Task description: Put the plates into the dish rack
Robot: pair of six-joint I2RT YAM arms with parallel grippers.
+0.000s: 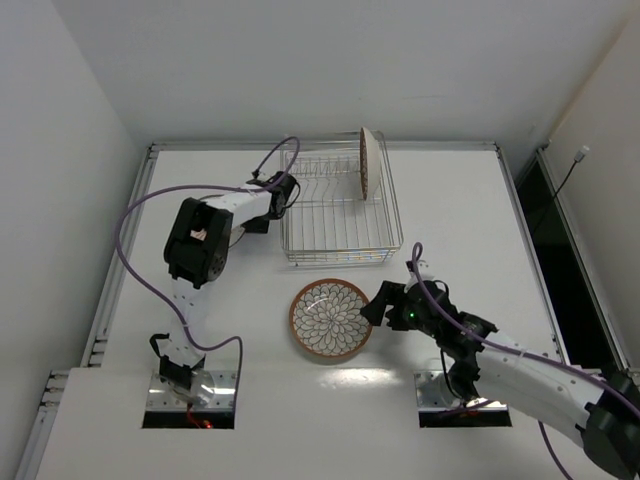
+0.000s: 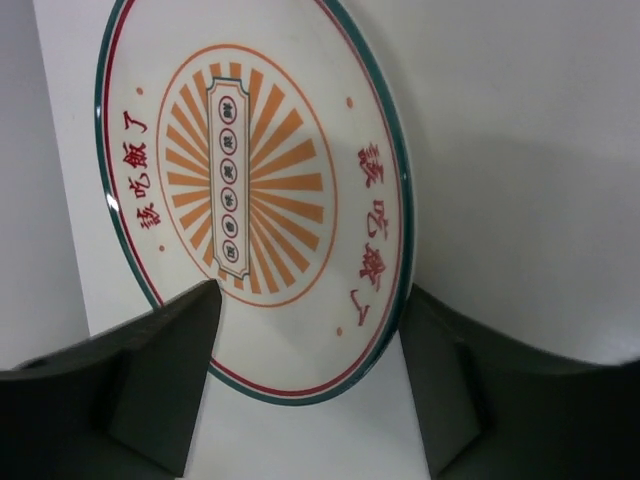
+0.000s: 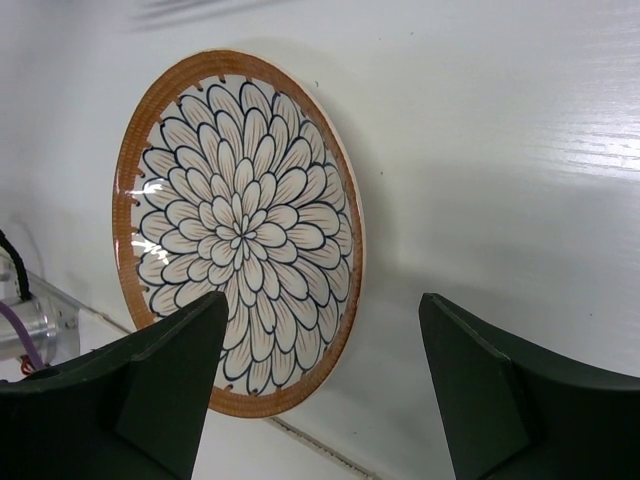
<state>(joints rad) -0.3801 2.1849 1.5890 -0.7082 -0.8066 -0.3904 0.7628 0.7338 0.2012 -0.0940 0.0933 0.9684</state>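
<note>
The white plate's rim already sits between the open fingers of my left gripper, so I should close them on that rim next, before I lift the plate.
A brown-rimmed petal plate lies flat on the table in front of the dish rack. My right gripper is open at that plate's right edge; in the right wrist view one finger hangs over the plate and the other over bare table. Another plate stands on edge in the rack's back right slot. My left gripper is at the rack's left side. It is open over the near rim of the white plate with orange stripes, which my arm hides in the top view.
The table has a raised border at the back and left and white walls around it. A dark gap runs along its right side. Both arm bases sit in cut-outs at the near edge. Purple cables loop off both arms.
</note>
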